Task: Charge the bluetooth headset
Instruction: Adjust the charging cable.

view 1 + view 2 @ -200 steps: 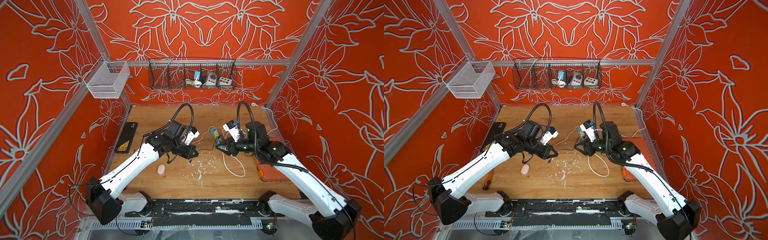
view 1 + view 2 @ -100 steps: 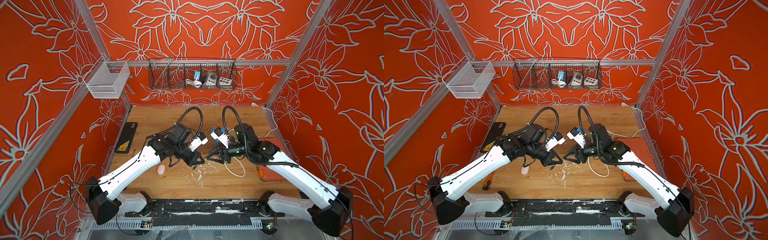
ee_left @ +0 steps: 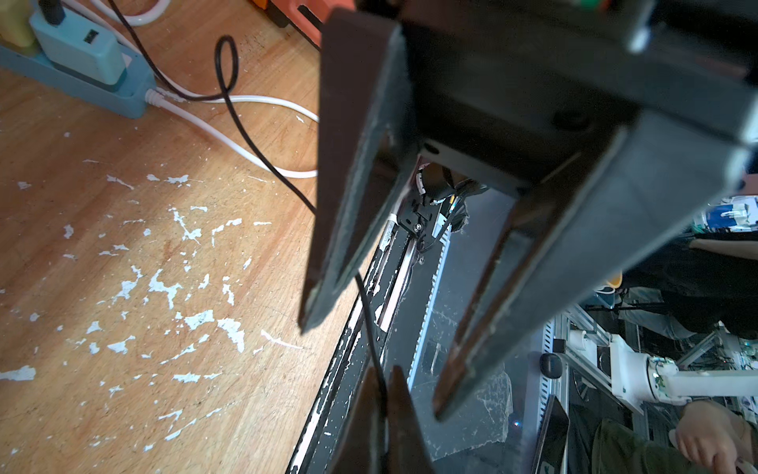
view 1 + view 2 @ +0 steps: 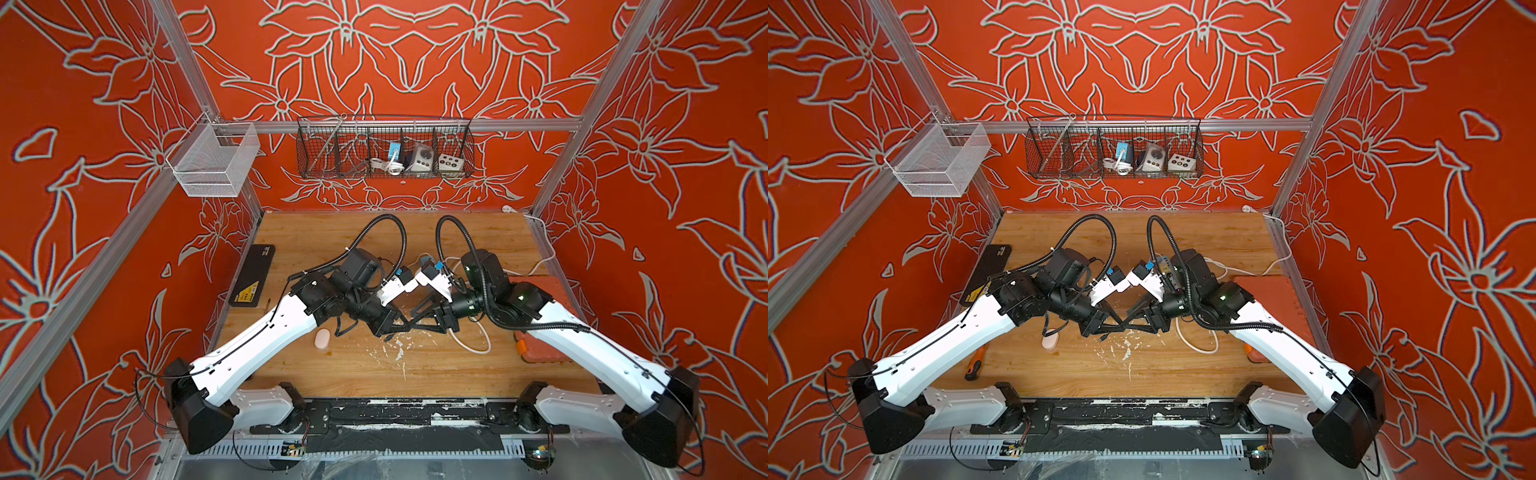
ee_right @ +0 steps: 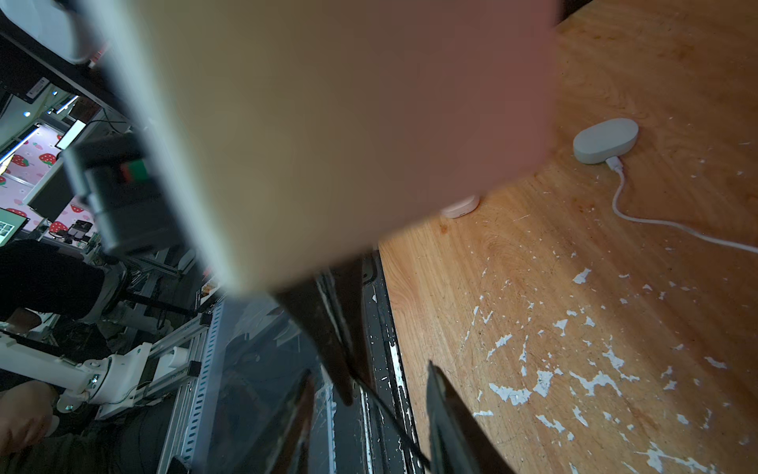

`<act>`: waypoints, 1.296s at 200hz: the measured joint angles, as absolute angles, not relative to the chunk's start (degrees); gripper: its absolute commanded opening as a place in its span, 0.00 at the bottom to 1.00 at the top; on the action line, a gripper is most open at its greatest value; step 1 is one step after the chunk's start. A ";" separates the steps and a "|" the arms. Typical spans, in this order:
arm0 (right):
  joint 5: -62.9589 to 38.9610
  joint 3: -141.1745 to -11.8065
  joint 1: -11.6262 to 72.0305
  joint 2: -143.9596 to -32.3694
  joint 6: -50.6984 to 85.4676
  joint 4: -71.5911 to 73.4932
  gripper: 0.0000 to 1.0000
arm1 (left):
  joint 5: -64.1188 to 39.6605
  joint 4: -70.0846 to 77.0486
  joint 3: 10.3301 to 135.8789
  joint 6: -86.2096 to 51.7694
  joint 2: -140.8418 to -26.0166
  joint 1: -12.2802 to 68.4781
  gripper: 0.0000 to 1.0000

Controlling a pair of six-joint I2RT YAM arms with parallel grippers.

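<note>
I should hold the cable (image 3: 368, 322) with my right gripper while my left gripper takes it closer to the plug, because the black cable's plug (image 4: 1103, 337) hangs past my left gripper's pinch.
My left gripper (image 3: 384, 404) is shut on a thin black cable (image 3: 250, 139) that runs from a blue charger (image 3: 78, 49) on the power strip. The pinch is above the table's front middle (image 4: 400, 327). My right gripper (image 5: 369, 427) faces it, tip to tip (image 4: 412, 321), open, with the black cable (image 5: 393, 422) passing between its fingers (image 3: 332, 230). A small pink oval headset case (image 4: 322, 338) lies on the wood left of both grippers, touched by neither; it shows partly in the right wrist view (image 5: 461, 207).
A grey oval case (image 5: 605, 139) with a white cable plugged in lies beyond the pink one. A white cable loop (image 4: 473, 343) and a red-brown block (image 4: 540, 336) sit right. A black box (image 4: 253, 274) and an orange-handled tool (image 4: 973, 365) lie left. A wire basket (image 4: 384, 149) hangs on the back wall.
Both arms have swung inward and toward the front edge until their tips meet. The right gripper's open fingers now straddle the black cable that the left gripper holds.
</note>
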State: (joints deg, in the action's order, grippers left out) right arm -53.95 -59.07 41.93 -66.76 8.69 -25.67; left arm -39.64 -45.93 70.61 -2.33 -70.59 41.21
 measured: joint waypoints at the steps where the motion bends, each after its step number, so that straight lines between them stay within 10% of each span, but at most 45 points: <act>1: -53.95 -59.07 41.93 -66.76 8.67 -25.67 0.44 | -39.68 -45.93 70.61 -2.31 -70.54 41.21 0.00; 87: -57.10 -58.96 42.11 -66.41 7.09 -25.96 0.00 | -39.72 -46.19 70.22 -1.37 -68.27 41.25 0.00; 123: -53.67 -58.35 42.09 -64.64 7.42 -25.43 0.00 | -37.89 -45.34 70.17 -1.41 -67.18 41.28 0.45; 143: -51.03 -56.23 41.52 -62.26 8.95 -23.59 0.00 | -35.70 -44.36 68.93 -2.37 -64.64 41.25 0.54; 259: -50.50 -52.18 39.75 -58.37 16.32 -14.52 0.00 | -36.62 -37.89 62.81 -7.64 -55.96 34.68 0.32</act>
